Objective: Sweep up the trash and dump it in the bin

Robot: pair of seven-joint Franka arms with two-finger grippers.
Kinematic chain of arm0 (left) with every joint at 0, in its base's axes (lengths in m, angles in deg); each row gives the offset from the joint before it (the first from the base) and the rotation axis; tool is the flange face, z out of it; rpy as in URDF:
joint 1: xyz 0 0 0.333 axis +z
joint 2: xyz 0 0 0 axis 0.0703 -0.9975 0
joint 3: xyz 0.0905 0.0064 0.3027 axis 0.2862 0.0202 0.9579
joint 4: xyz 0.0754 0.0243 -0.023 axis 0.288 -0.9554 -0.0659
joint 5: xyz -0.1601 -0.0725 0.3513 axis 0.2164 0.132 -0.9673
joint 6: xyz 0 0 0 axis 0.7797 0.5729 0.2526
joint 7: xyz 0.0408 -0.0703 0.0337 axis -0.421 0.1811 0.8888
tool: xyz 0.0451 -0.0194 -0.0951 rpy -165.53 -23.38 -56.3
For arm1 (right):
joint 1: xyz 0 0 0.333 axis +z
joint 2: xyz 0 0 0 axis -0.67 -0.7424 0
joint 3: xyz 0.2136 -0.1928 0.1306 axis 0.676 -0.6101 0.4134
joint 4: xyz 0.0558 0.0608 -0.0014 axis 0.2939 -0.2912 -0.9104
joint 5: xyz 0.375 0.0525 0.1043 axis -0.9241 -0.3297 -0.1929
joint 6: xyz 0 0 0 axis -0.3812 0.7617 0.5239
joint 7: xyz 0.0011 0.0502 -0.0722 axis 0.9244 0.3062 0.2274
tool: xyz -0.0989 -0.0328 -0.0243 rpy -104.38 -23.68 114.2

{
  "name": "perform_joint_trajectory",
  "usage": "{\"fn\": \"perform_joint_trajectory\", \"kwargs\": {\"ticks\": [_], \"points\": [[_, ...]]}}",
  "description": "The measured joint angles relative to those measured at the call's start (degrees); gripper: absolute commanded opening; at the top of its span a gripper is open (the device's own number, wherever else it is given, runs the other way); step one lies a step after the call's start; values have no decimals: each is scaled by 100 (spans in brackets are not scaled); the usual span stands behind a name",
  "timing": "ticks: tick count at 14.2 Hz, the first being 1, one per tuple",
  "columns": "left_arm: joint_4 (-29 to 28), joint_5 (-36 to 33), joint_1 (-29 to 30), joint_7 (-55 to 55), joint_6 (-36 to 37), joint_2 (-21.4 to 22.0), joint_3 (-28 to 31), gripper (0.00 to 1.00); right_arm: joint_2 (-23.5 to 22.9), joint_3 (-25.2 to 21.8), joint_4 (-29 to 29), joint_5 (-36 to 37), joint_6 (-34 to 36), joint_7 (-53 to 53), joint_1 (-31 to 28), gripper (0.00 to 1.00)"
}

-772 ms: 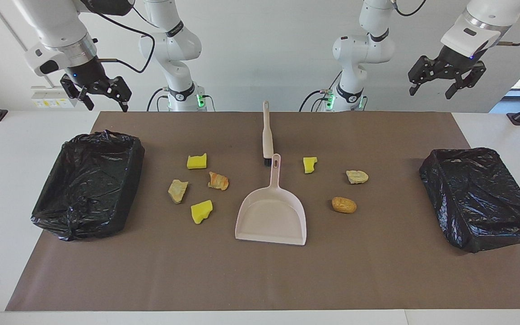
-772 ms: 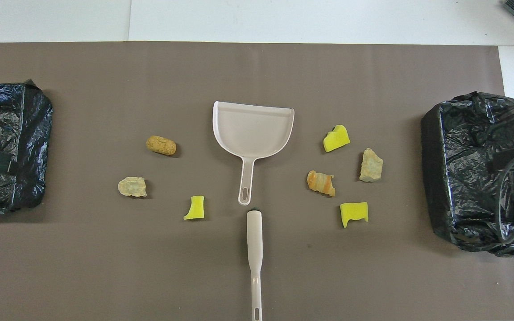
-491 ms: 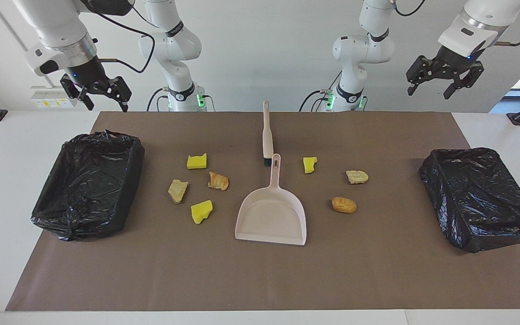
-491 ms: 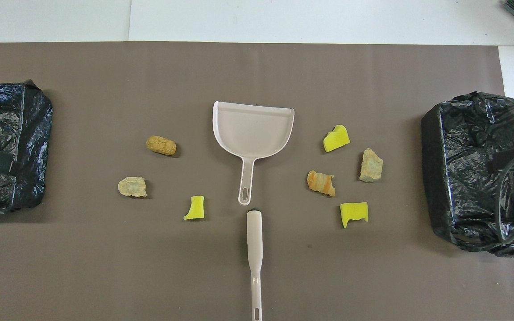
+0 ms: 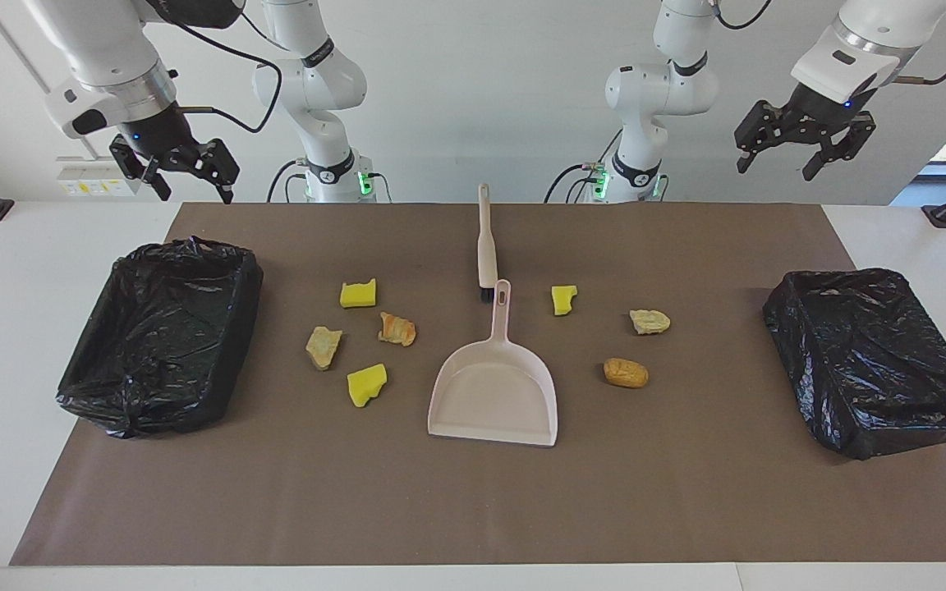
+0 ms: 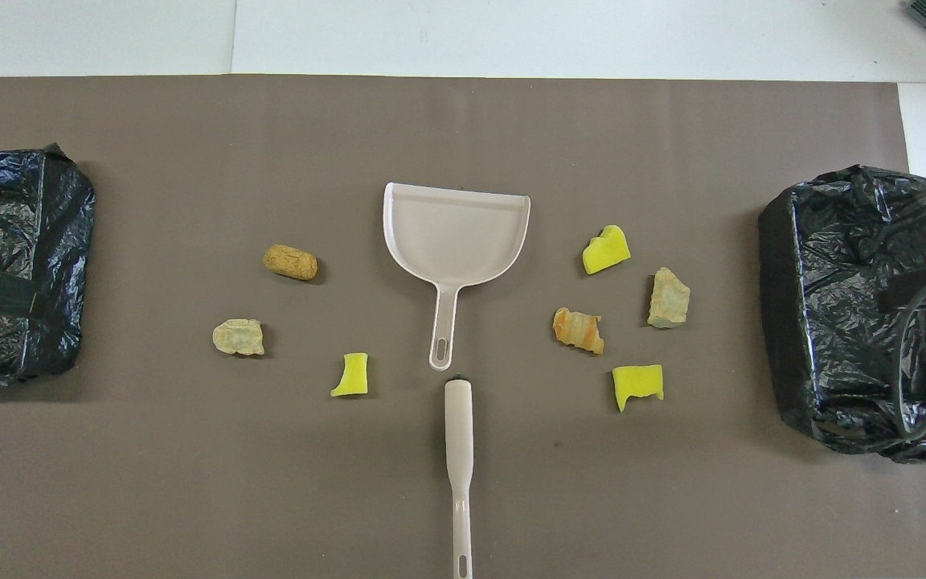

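My left gripper should continue to go in until it closes around the brush's handle (image 6: 461, 535), because the beige brush (image 6: 459, 434) lies clear of the trash and its handle points toward me.
Trash lies on the brown mat: three yellow chunks (image 5: 358, 293) (image 5: 366, 384) (image 5: 564, 299) and several tan-brown pieces, such as one (image 5: 397, 328) near the yellow chunks and another (image 5: 626, 373) toward the left arm's end. The pale pink dustpan (image 5: 493, 394) lies flat mid-mat with its handle toward the robots. The beige brush (image 5: 485, 246) lies nearer to the robots, its black bristles at the handle's end. Both grippers hang high in the air, open and empty: the right gripper (image 5: 190, 189) at its end of the table, the left gripper (image 5: 774, 168) at the other end.
Two bins lined with black bags stand on the mat's ends: one (image 5: 161, 336) toward the right arm's end, one (image 5: 875, 361) toward the left arm's end. In the overhead view the dustpan (image 6: 455, 229) has trash on both sides.
The left gripper has risen a little and shifted slightly toward the table's middle. The right arm and everything on the mat have not moved.
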Motion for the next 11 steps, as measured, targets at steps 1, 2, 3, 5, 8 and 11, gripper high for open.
{"fn": "perform_joint_trajectory", "kwargs": {"ticks": [1,2,3,5,8,11], "points": [[-123,2,-42,0,-5,64,-78,100,0,0,0,0,0,0,0,100],[-363,2,-88,20,-74,200,-199,100,0,0,0,0,0,0,0,100],[-688,2,-129,112,-235,388,-323,100,0,0,0,0,0,0,0,100],[-1603,3,-172,595,-705,916,-692,100,0,0,0,0,0,0,0,100],[-2881,95,-391,1286,-1189,1581,-1236,100,0,0,0,0,0,0,0,100],[-3904,266,-1131,2140,-1849,1920,-1323,100,0,0,0,0,0,0,0,100]]}}
